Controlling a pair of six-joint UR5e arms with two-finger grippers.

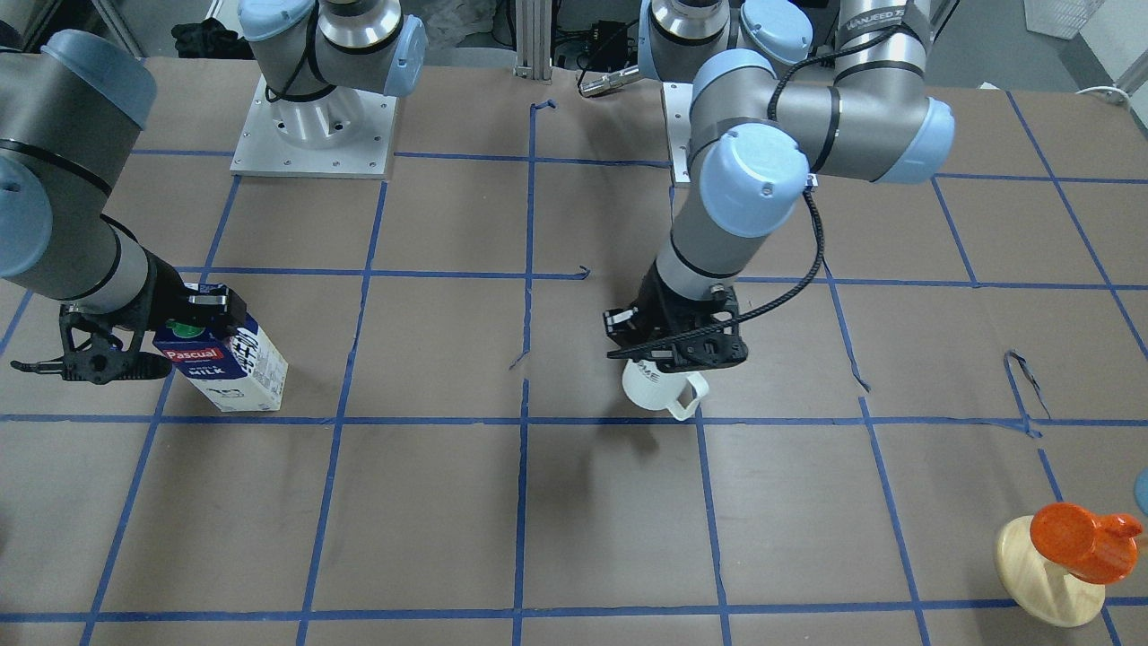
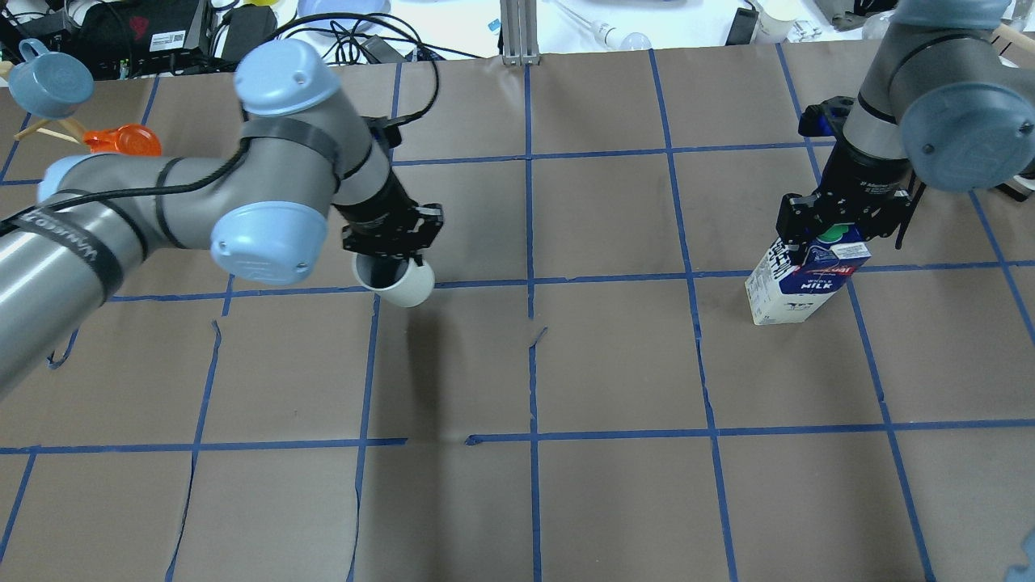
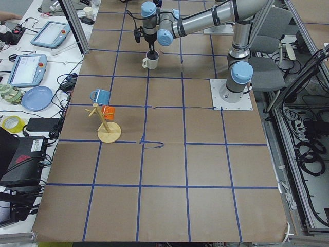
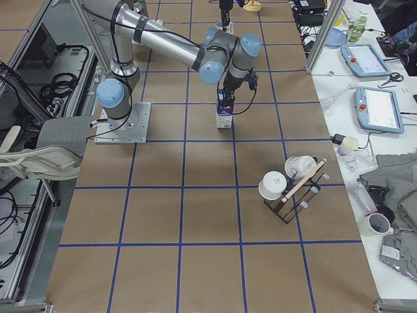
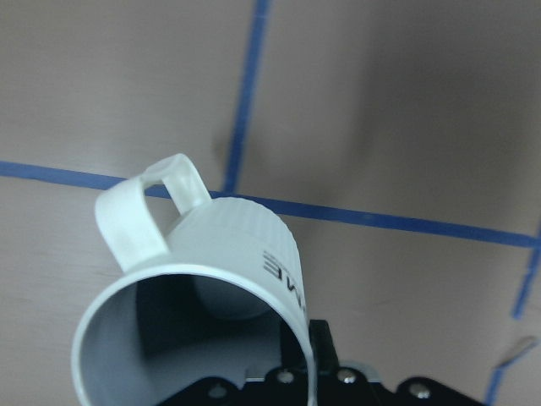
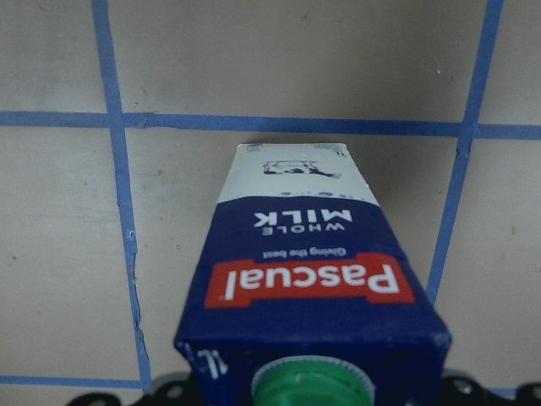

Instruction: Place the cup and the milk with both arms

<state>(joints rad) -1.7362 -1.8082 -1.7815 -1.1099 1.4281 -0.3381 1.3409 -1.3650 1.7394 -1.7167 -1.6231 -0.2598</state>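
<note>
Next, I put the mug (image 1: 652, 387) down at the middle tape crossing (image 1: 525, 418) with my left gripper, because the mug is short of it, and then back that gripper away before my right gripper brings the milk carton.
The white mug (image 1: 661, 388) with dark lettering hangs tilted from my left gripper (image 1: 674, 352), which is shut on its rim, handle pointing away from the robot. It hangs in the air, clear of the table, near a blue tape crossing. The overhead view shows its grey inside (image 2: 394, 279) under the gripper (image 2: 394, 242). The milk carton (image 1: 226, 359), dark blue over white with a green cap, stands with its base at the table. My right gripper (image 1: 208, 309) is shut on its top. The carton also shows in the overhead view (image 2: 800, 283) and right wrist view (image 6: 308, 279).
A wooden stand (image 1: 1045, 574) with an orange cup (image 1: 1081, 538) stands at the table's end on my left, with a blue mug (image 2: 48, 81) on it. A rack of white cups (image 4: 290, 186) stands at the end on my right. Blue tape lines grid the brown table.
</note>
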